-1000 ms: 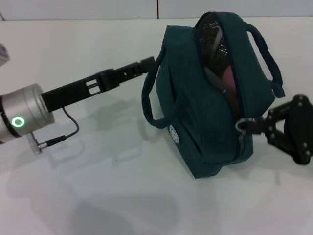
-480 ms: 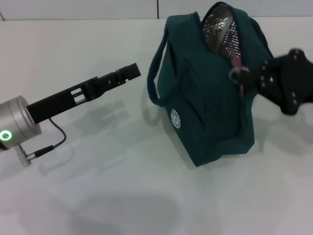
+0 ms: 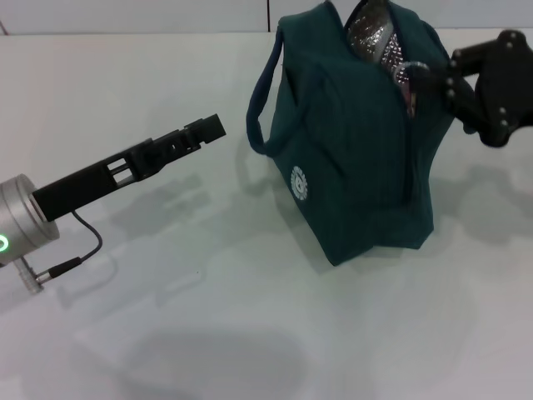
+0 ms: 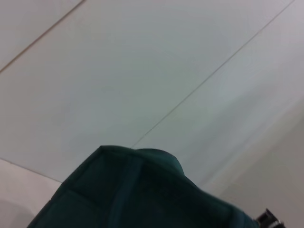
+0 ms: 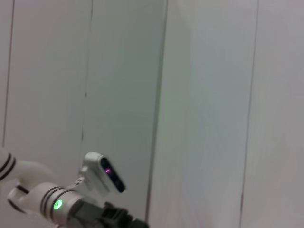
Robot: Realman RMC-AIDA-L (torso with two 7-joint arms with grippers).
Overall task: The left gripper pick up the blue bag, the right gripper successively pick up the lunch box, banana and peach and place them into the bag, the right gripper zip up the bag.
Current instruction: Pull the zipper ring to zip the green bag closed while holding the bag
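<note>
The blue bag is standing crooked and has a gap above the zipper pull, so next my right gripper should swing to the left while my left gripper steadies the bag's side.
The blue bag stands on the white table, its round white logo facing me. Its top also shows in the left wrist view. My right gripper is at the bag's upper right, shut on the metal ring pull of the zipper. The zipper is closed below the pull. Above it a short gap shows the silver foil lining. My left gripper hangs over the table to the left of the bag, apart from the near loop handle. The lunch box, banana and peach are hidden.
The white table spreads in front and to the left of the bag. A thin black cable hangs from the silver cuff of my left arm. A pale wall stands behind the table.
My right gripper has carried the ring pull up along the bag, so the opening is much shorter and the bag stands more upright. My left gripper has drawn back from the handle.
</note>
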